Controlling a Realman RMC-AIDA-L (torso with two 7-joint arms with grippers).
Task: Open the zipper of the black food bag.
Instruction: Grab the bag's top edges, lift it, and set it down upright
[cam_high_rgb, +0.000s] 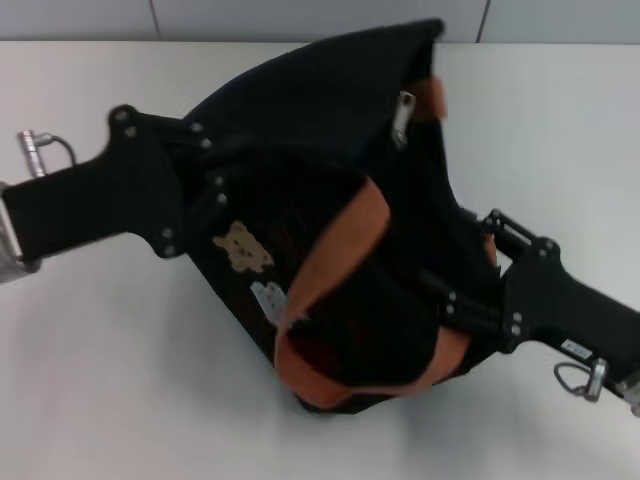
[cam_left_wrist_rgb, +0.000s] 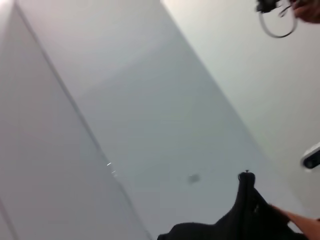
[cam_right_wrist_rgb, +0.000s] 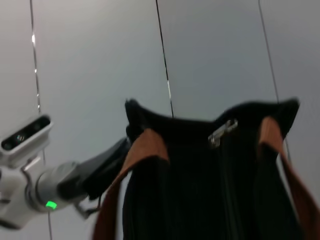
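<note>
My right gripper is open around fabric at the bag's near end (cam_high_rgb: 463, 262), away from the silver pull tab. It should next move back and reach for that tab (cam_high_rgb: 403, 118).
The black food bag (cam_high_rgb: 330, 130), with its bear patch (cam_high_rgb: 243, 247) and orange-brown handles (cam_high_rgb: 340, 250), is held crumpled and tilted between both arms. My left gripper (cam_high_rgb: 212, 185) comes in from the left and is shut on the bag's left side. From the right, my right gripper (cam_high_rgb: 448, 303) is open around the fabric at the bag's near right end. The zipper track (cam_right_wrist_rgb: 227, 190) runs away along the top to its silver pull tab (cam_right_wrist_rgb: 222, 132), which sits near the bag's far end (cam_high_rgb: 403, 115), apart from both grippers. The left wrist view shows mostly pale wall, with a bag corner (cam_left_wrist_rgb: 245, 215) and part of an orange-brown handle at the bottom.
The bag rests over a white table (cam_high_rgb: 120, 380), with bare surface in front and on both sides. A pale panelled wall (cam_high_rgb: 300, 15) runs behind the table's far edge. The left arm's body (cam_right_wrist_rgb: 45, 185), with a green light, shows in the right wrist view.
</note>
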